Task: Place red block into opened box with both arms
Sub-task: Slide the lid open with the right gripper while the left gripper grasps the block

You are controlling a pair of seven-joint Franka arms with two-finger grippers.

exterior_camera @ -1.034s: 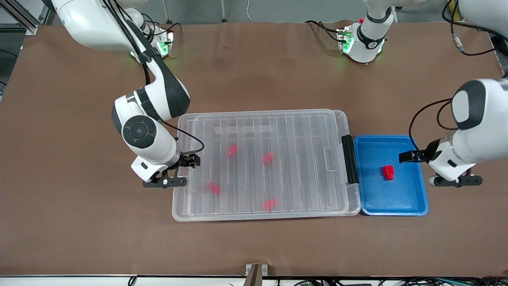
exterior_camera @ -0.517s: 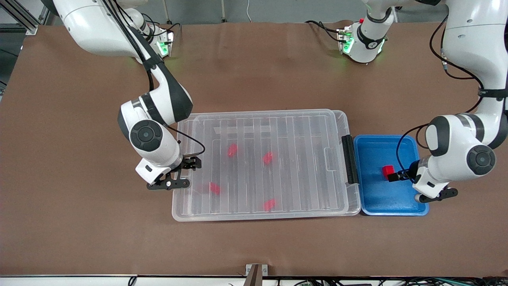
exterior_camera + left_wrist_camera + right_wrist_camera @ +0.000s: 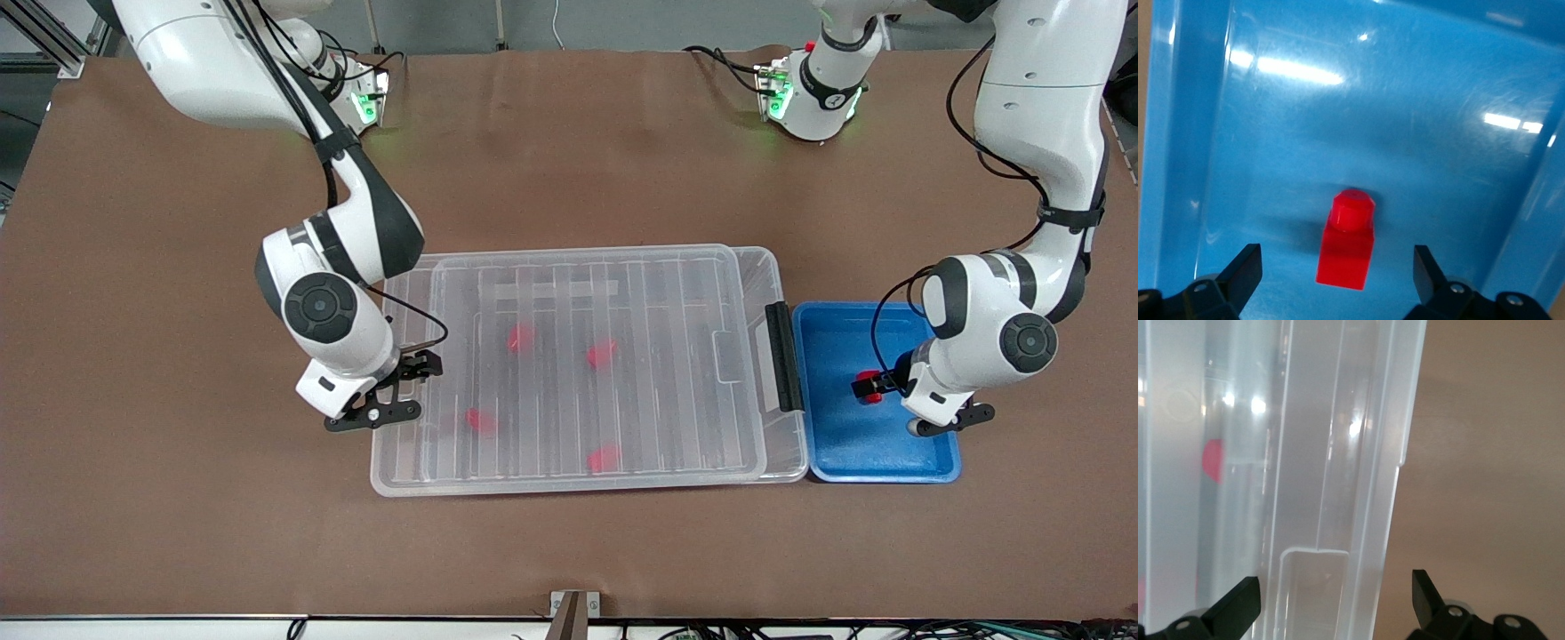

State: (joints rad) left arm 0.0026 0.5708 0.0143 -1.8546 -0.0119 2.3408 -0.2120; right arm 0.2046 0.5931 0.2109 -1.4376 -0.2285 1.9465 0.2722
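My right gripper will pull, and the ribbed lid (image 3: 576,373) will slide further and stay flat, because a part of the clear box (image 3: 762,352) shows past it.
The red block (image 3: 875,397) (image 3: 1346,247) lies in the blue tray (image 3: 876,458) (image 3: 1405,100). My left gripper (image 3: 870,389) (image 3: 1336,267) is down in the tray and open, one finger on each side of the block, neither touching it. The clear box (image 3: 656,356) lies beside the tray, its ribbed lid (image 3: 569,267) (image 3: 1331,453) still over it but pushed a little toward the right arm's end. My right gripper (image 3: 416,373) (image 3: 1333,593) stands open with its fingers on either side of that lid's end edge.
Several more red blocks (image 3: 602,354) show through the lid inside the box. A black latch bar (image 3: 782,356) sits on the box's end next to the tray. Bare brown tabletop (image 3: 569,551) lies all around.
My left arm swung in over the tray and brought its gripper down around the red block. The lid slid a little toward the right arm's end, along with my right gripper.
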